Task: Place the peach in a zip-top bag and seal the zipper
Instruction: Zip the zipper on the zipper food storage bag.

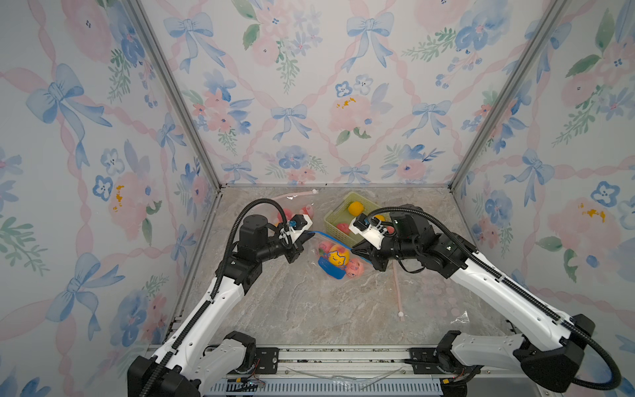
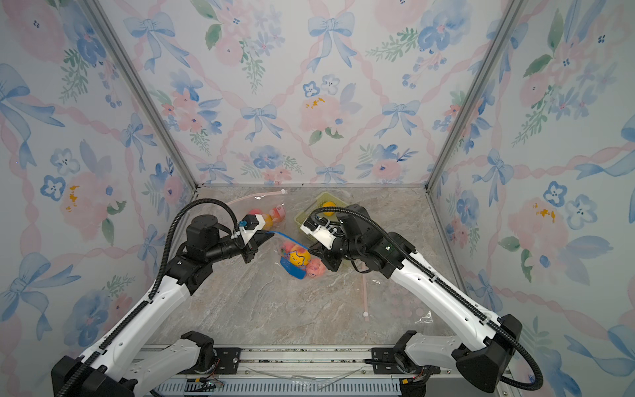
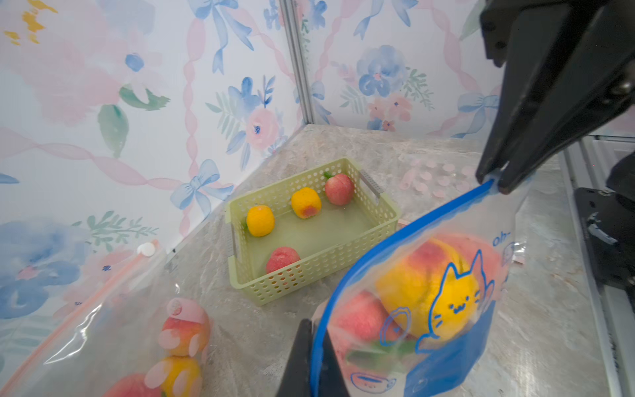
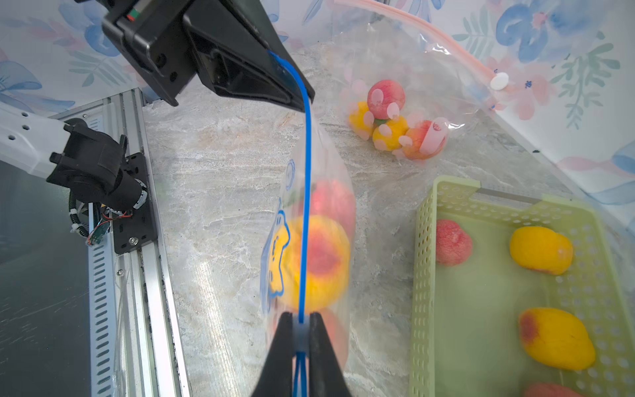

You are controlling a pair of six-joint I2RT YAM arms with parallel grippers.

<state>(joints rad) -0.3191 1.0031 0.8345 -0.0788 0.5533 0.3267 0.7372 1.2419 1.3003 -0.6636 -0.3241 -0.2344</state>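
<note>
The blue zipper runs as one line between the grippers, so the left gripper should keep carrying its bag until it rests beside the filled pink-zipper bag.
A clear zip-top bag with a blue cat print hangs between both grippers at mid-table. A yellow-red peach and pinker ones show inside it. My left gripper is shut on one end of the blue zipper. At the other end my right gripper is shut on the zipper's pale slider. Between the grippers the zipper runs as one line. Behind the right fingertips it splits into two strands.
A green perforated basket with several loose peaches stands behind the right gripper. A second bag with a pink zipper and peaches lies back left. A flat pink-zipper bag lies front right, under the right arm.
</note>
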